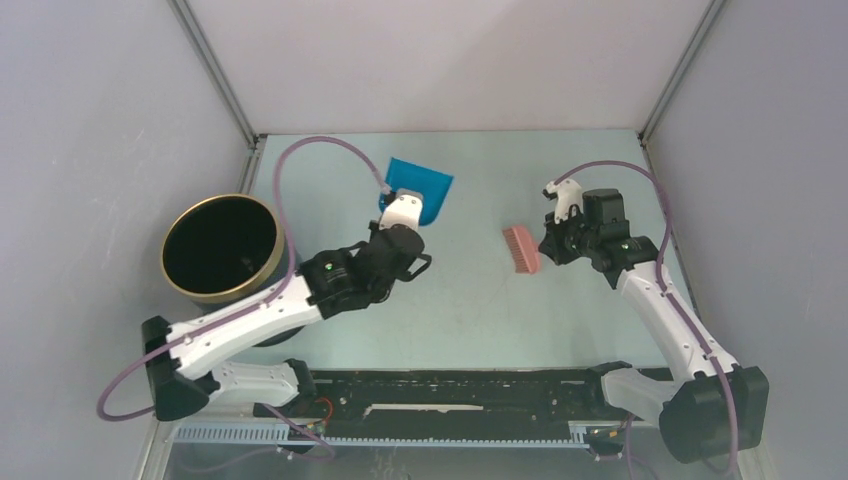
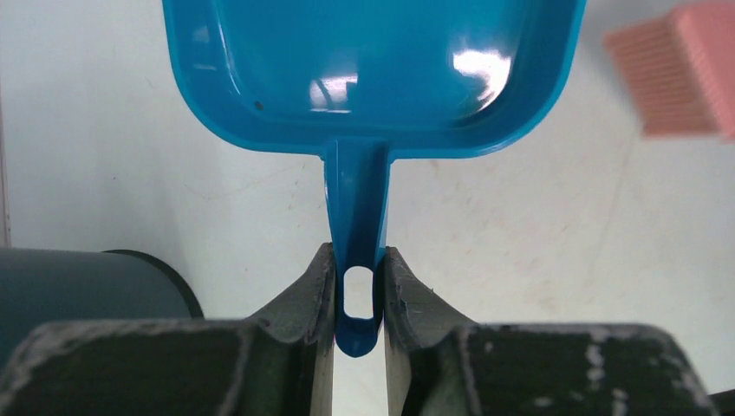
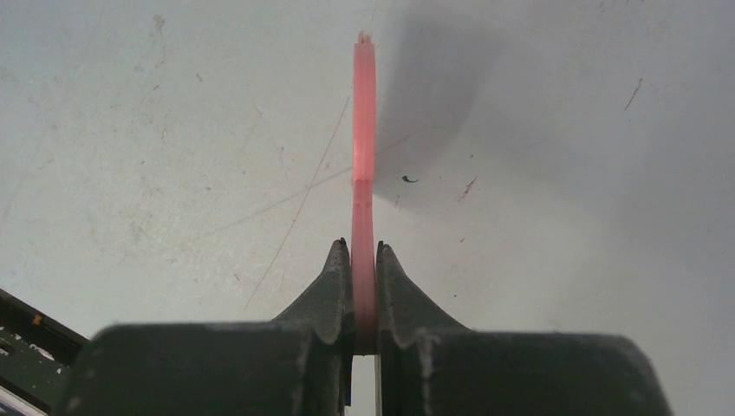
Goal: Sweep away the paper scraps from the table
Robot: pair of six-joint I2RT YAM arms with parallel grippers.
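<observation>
My left gripper should next lower the blue dustpan [image 1: 424, 184] onto the table's middle [image 1: 446, 290] and let go of it once it lies flat, because the dustpan is empty and that spot is clear.
My left gripper [image 2: 357, 290] is shut on the handle of a blue dustpan [image 2: 373, 69], whose pan looks empty inside. In the top view the dustpan [image 1: 425, 187] sits at the back middle of the pale green table [image 1: 480, 320], with the left gripper [image 1: 393, 205] at its near-left side. My right gripper [image 3: 364, 260] is shut on the thin pink handle of a hand brush [image 3: 364, 130], seen edge-on. From above, the brush [image 1: 521, 249] points left from the right gripper [image 1: 549, 243], right of centre. The paper scraps are out of view in every frame.
A black round bin with a gold rim [image 1: 220, 248] stands at the table's left side, beside the left arm; its dark wall [image 2: 87, 286] shows in the left wrist view. Grey-white walls bound the table. A black rail [image 1: 450, 395] runs along the front edge.
</observation>
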